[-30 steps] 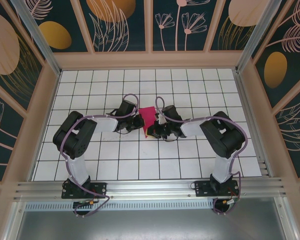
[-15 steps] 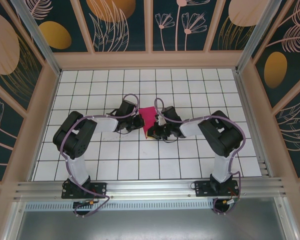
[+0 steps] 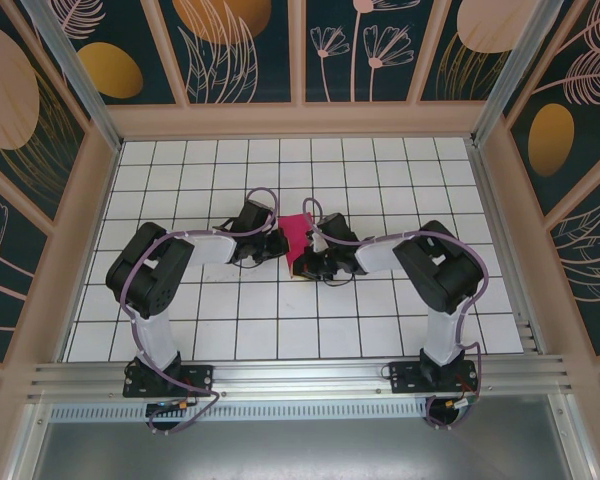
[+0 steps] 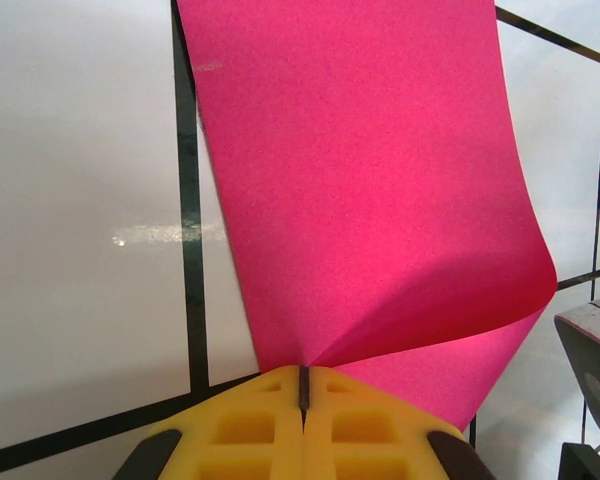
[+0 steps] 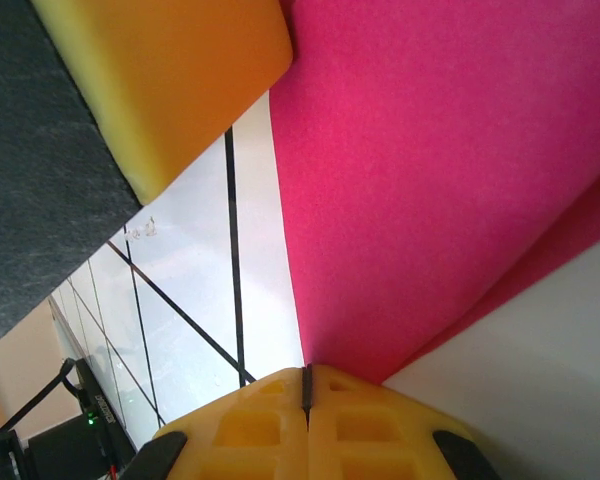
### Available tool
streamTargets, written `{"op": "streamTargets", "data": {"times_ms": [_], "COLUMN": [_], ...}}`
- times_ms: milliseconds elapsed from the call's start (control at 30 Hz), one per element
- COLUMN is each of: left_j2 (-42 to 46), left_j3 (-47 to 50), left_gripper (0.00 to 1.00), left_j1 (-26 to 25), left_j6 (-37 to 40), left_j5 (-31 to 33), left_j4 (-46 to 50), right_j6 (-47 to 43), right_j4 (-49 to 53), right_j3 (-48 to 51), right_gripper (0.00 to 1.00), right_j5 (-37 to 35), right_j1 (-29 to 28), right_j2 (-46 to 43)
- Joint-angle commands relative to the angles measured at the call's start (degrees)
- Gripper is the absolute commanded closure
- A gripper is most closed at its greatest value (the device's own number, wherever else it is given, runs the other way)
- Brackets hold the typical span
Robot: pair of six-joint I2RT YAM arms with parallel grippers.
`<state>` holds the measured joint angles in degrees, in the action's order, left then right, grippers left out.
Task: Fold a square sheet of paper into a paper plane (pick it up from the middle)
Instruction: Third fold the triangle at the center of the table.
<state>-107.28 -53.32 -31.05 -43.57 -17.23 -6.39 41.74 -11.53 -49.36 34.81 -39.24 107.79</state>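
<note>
The sheet's bend (image 4: pixel 435 320) is curling up loosely next to my left gripper. My right gripper should move away from the flap's tip and press on the bend's open end (image 4: pixel 544 288).
The square sheet of paper (image 3: pixel 297 237) is magenta-pink and lies on the tiled floor between my two grippers. It curls over itself, and one fold runs into the left jaws. In the left wrist view the sheet (image 4: pixel 370 200) fans out from my left gripper (image 4: pixel 303 372), which is shut on its near edge. My right gripper (image 5: pixel 306 372) is shut on the sheet (image 5: pixel 450 170) from the opposite side. From above, the left gripper (image 3: pixel 278 244) and the right gripper (image 3: pixel 306 260) stand close together at the sheet. A paper plane is out of view.
The white tiled floor (image 3: pixel 230 300) has black grid lines and is fenced by wooden walls (image 3: pixel 300 120). The left gripper's yellow finger (image 5: pixel 170 70) looms close in the right wrist view. Part of the right gripper's dark body (image 4: pixel 592 365) edges into the left wrist view.
The right arm's wrist has shifted a little to the left, towards the left gripper, and the sheet between them has bunched slightly. The left arm has stayed put.
</note>
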Motion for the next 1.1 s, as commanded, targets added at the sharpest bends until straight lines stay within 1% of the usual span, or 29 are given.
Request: {"op": "streamTargets", "data": {"times_ms": [0, 167, 367, 500, 667, 967, 1067], "left_j2": [-1.5, -1.2, -1.4, -1.6, -1.7, -1.6, -1.6], "left_j3": [0.4, 0.3, 0.0, -0.3, -0.4, -0.7, -0.6], "left_gripper": [1.0, 1.0, 1.0, 1.0, 1.0, 1.0, 1.0], "left_j1": [0.3, 0.3, 0.3, 0.3, 0.3, 0.3, 0.3], "left_j6": [0.9, 1.0, 1.3, 1.5, 1.9, 2.4, 2.7], "left_j5": [5.4, 5.4, 4.9, 4.6, 4.3, 4.1, 4.1], "left_j4": [5.4, 5.6, 5.6, 5.6, 5.7, 6.0, 6.0], "right_j6": [-2.2, -1.3, -1.0, -0.9, -0.4, 1.6, 1.5], "right_j4": [4.9, 3.8, 5.4, 6.8, 8.7, 14.4, 13.4], "right_j3": [-0.3, -1.0, -4.4, -7.2, -8.3, -7.6, -7.4], "right_gripper": [1.0, 1.0, 1.0, 1.0, 1.0, 1.0, 1.0], "right_j5": [-1.8, -7.1, -9.3, -10.0, -10.8, -15.6, -15.5], "right_j1": [-1.4, 0.7, 3.8, 4.4, 4.8, 5.0, 5.1], "right_j2": [-2.3, -7.0, -3.4, -0.7, 1.4, 0.8, -1.6]}}
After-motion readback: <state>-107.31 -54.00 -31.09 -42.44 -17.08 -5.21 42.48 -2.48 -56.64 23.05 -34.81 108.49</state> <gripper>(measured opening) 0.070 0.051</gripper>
